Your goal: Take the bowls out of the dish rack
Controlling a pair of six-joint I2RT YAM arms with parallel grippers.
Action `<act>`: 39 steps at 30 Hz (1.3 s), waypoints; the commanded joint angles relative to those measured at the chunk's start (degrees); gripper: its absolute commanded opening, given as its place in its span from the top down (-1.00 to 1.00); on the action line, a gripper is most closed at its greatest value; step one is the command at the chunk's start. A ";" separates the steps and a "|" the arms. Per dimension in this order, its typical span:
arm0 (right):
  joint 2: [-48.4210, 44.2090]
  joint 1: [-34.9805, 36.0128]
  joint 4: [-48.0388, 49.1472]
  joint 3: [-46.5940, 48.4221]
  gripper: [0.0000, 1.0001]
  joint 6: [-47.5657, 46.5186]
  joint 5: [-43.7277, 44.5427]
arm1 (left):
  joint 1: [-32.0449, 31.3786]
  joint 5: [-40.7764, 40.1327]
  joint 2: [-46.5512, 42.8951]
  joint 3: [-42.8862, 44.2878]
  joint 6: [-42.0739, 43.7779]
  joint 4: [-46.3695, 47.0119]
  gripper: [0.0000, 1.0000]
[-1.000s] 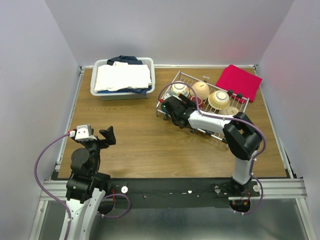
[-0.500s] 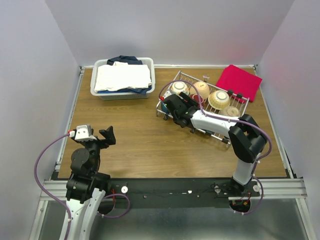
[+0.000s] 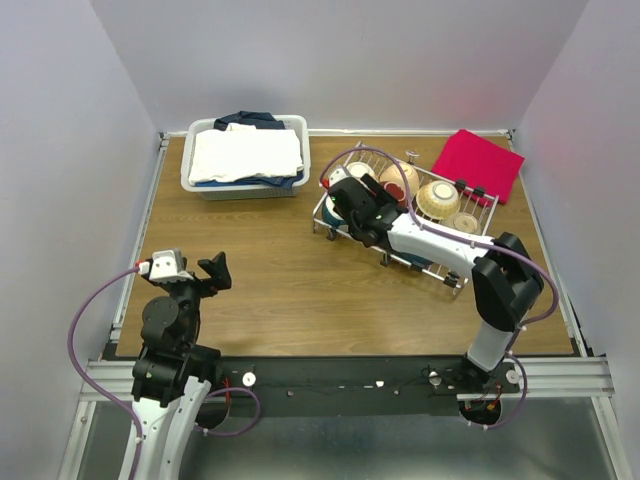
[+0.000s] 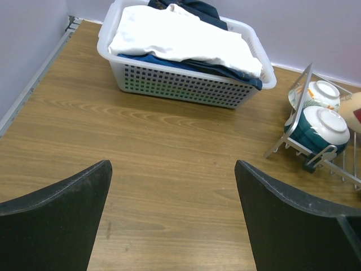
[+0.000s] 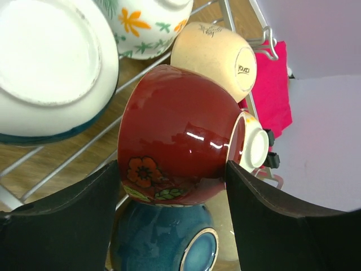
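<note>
The robot's right gripper holds the red bowl (image 3: 393, 188) and clear wood (image 3: 270, 245) leads there, so the left gripper should carry on going toward the bowl until it closes on the bowl's rim.
The dish rack (image 3: 437, 262) stands at the back right of the table. My right gripper (image 3: 364, 206) reaches into its left end. In the right wrist view its fingers press both sides of a red bowl (image 5: 180, 124) with a flower on it, lying on its side over a teal-blue bowl (image 5: 163, 243). Around it are a teal bowl with a white base (image 5: 51, 62), a floral bowl (image 5: 146, 20) and a cream bowl (image 5: 211, 53). More cream bowls (image 3: 437, 198) lie further right in the rack. My left gripper (image 3: 215, 268) is open and empty over the table at the near left.
A white plastic bin (image 3: 246, 158) of folded cloth stands at the back left, also in the left wrist view (image 4: 186, 84). A red cloth (image 3: 480, 163) lies at the back right behind the rack. Walls close the table on three sides.
My right gripper has risen a little and lifted the red bowl with it. The left arm has not moved.
</note>
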 commanded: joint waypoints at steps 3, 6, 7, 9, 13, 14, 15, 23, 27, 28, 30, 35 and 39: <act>-5.33 0.45 -4.14 6.48 0.16 9.44 -4.15 | 0.15 5.86 4.46 2.50 -0.30 3.10 -0.98; -6.65 0.36 -6.07 8.16 0.17 13.05 -6.36 | 0.15 10.77 7.98 2.77 -1.35 5.99 -0.98; -7.44 0.45 -6.43 8.51 0.18 14.71 -7.23 | 0.15 11.84 8.78 2.68 -1.88 7.04 -0.98; -8.32 0.10 -7.48 9.56 0.19 16.22 -8.11 | 0.15 15.08 11.14 1.98 -3.63 11.08 -0.98; -11.13 -1.13 -8.72 10.44 0.20 21.13 -13.98 | 0.15 16.85 14.84 1.36 -8.46 17.59 -0.98; -12.01 -1.57 -8.72 10.27 0.20 23.41 -15.49 | 0.15 17.29 15.81 1.45 -9.60 19.43 -0.98; -13.67 -1.66 -8.02 9.92 0.20 24.47 -17.15 | 0.06 18.08 17.82 1.89 -10.22 20.32 -0.98; -20.18 -1.83 -4.68 7.63 0.21 34.06 -29.11 | -0.99 24.41 30.04 5.93 -17.69 26.20 -0.98; -23.00 -1.75 -0.65 5.79 0.21 37.84 -35.44 | -4.15 24.07 35.92 7.86 -20.42 30.25 -0.98; -23.53 -1.83 0.32 5.26 0.21 39.32 -38.15 | -5.12 23.63 36.81 8.04 -21.04 31.13 -0.98; -25.02 -1.83 2.95 3.25 0.22 41.17 -40.54 | -8.01 22.05 39.27 8.30 -22.79 34.38 -0.98; -27.13 -1.83 7.45 -0.19 0.23 46.10 -47.56 | -11.28 20.64 44.02 7.78 -28.94 41.93 -0.98; -28.89 -1.83 11.39 -2.91 0.23 48.91 -51.27 | -13.21 19.24 47.10 6.99 -32.11 45.72 -0.98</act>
